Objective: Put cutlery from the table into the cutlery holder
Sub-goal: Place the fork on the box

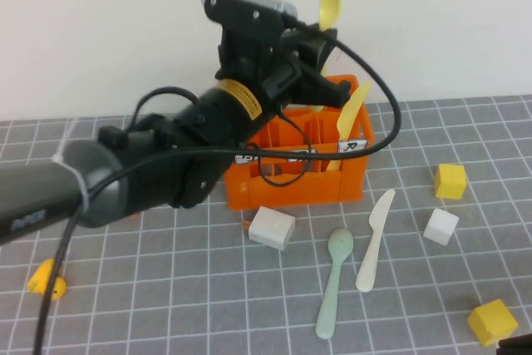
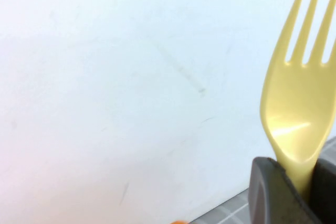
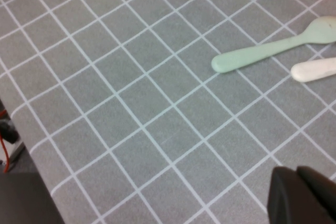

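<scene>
I see the fork's handle point(image 1: 317, 107) pointing down toward the holder's open middle compartment point(image 1: 309, 131), so I should keep lowering the fork with my left gripper until its handle is inside, then release it.
My left gripper point(image 1: 320, 39) is raised above the back of the orange cutlery holder point(image 1: 295, 180) and is shut on the pale yellow fork point(image 1: 330, 2), which points tines up. In the left wrist view the fork point(image 2: 299, 103) rises from between the dark fingers point(image 2: 270, 192). A pale yellow knife point(image 1: 352, 111) stands tilted in the holder's right compartment. The mint-green spoon point(image 1: 335, 276) and the cream-white knife point(image 1: 376, 239) lie on the table point(image 1: 166, 288) in front of the holder. My right gripper point(image 3: 295, 182) is shut and empty, at the front right corner near a yellow cube.
A white block point(image 1: 272, 228) lies just in front of the holder, and another white block point(image 1: 440, 226) sits right of the knife. Yellow cubes point(image 1: 450, 180) point(image 1: 492, 322) are on the right side. A small yellow object point(image 1: 46, 280) lies at the front left. The left arm's cable loops over the holder.
</scene>
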Action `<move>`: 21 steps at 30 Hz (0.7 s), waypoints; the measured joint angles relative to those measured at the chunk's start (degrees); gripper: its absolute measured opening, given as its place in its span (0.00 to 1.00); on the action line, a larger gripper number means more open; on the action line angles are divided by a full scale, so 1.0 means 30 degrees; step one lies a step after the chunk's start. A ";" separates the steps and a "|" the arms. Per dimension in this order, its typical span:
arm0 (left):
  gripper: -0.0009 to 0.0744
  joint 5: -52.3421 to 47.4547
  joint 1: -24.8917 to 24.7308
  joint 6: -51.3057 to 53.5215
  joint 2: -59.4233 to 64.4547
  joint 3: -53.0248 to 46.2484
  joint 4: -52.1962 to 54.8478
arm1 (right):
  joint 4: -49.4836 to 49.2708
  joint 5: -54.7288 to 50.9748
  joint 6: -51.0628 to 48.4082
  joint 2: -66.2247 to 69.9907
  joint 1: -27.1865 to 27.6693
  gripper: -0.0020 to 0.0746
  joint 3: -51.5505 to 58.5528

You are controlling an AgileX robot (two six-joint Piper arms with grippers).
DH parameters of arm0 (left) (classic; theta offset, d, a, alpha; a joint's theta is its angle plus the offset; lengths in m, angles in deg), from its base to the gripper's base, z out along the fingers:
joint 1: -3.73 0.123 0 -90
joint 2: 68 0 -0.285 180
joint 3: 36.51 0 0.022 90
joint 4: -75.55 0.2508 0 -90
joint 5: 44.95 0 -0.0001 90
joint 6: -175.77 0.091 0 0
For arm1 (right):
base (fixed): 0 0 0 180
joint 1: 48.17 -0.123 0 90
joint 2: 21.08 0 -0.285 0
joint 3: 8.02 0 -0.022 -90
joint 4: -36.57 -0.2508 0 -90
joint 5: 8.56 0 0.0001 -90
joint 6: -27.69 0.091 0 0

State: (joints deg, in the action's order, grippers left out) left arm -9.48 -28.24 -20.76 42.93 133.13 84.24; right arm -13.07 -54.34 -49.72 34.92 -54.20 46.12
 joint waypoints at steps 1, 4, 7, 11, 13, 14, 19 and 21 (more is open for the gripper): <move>0.14 0.0117 0.0000 0.0253 0.0214 0.0000 -0.0423 | 0.0080 -0.0073 0.0000 0.0000 0.0000 0.02 0.0000; 0.14 0.0397 0.0000 0.1291 0.0884 0.0000 -0.1938 | 0.0168 -0.0207 0.0000 0.0000 0.0000 0.02 0.0000; 0.14 0.0588 0.0118 0.2137 0.1385 0.0000 -0.2604 | 0.0248 -0.0239 0.0000 0.0000 0.0000 0.02 0.0000; 0.14 0.0099 0.0231 0.2405 0.1981 0.0000 -0.3007 | 0.0361 -0.0239 0.0000 0.0000 0.0000 0.02 0.0000; 0.14 -0.0378 0.0242 0.2405 0.2258 0.0000 -0.3055 | 0.0361 -0.0239 -0.0008 0.0000 0.0000 0.02 0.0000; 0.14 -0.0606 0.0242 0.2405 0.2358 0.0000 -0.3089 | 0.0361 -0.0239 -0.0008 0.0000 0.0000 0.02 0.0000; 0.22 -0.1063 0.0242 0.2606 0.2431 0.0000 -0.3048 | 0.0387 -0.0239 -0.0255 0.0000 0.0000 0.02 0.0000; 0.30 -0.1028 0.0312 0.2903 0.2431 0.0000 -0.3084 | 0.0387 -0.0239 -0.0330 0.0000 0.0000 0.02 0.0000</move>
State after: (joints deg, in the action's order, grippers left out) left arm -12.56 -27.30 -12.05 50.22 133.13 74.99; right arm -11.91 -55.05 -50.72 34.92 -54.20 46.12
